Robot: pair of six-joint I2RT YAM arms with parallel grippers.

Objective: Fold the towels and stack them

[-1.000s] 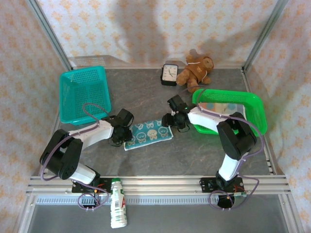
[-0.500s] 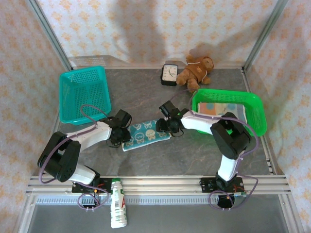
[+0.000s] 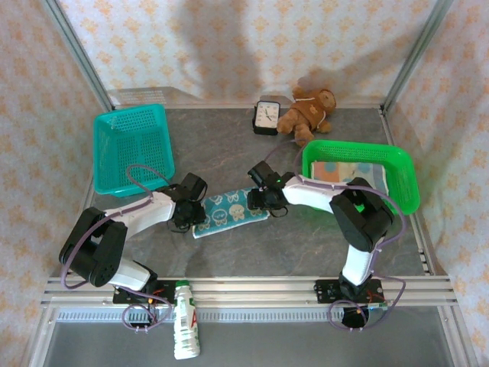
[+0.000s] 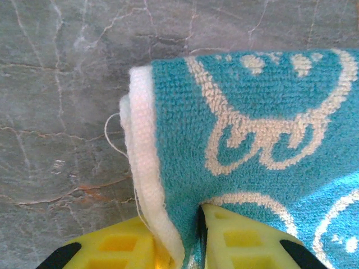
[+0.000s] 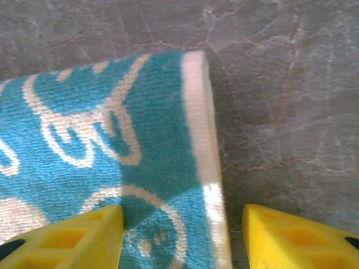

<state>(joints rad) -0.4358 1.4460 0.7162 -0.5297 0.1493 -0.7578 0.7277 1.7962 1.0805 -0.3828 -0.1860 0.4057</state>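
The robot's left gripper is pinching the teal towel's end (image 3: 199,228) farthest from the green basket, so it should let go and the right gripper should carry the towel by the nearer hem (image 5: 213,204).
A teal towel (image 3: 228,212) with cream cartoon outlines lies folded on the grey table between my two grippers. My left gripper (image 3: 186,210) sits at its left end. In the left wrist view its yellow fingers (image 4: 241,238) are shut on the towel (image 4: 252,117) near the white hem. My right gripper (image 3: 260,200) is at the right end. There the jaws (image 5: 178,227) stand open, one finger (image 5: 73,238) over the towel (image 5: 112,140) and the other over bare table, straddling the white hem. More towels (image 3: 348,168) lie in the green basket (image 3: 405,183).
A teal basket (image 3: 130,145) stands at the back left. A small clock (image 3: 267,116) and a brown teddy bear (image 3: 309,111) sit by the back wall. A bottle (image 3: 183,330) lies on the front rail near the left arm's base.
My right gripper has moved left and down over the towel's right end. The towel's right end has shifted slightly left. My left gripper has kept its grip and barely moved.
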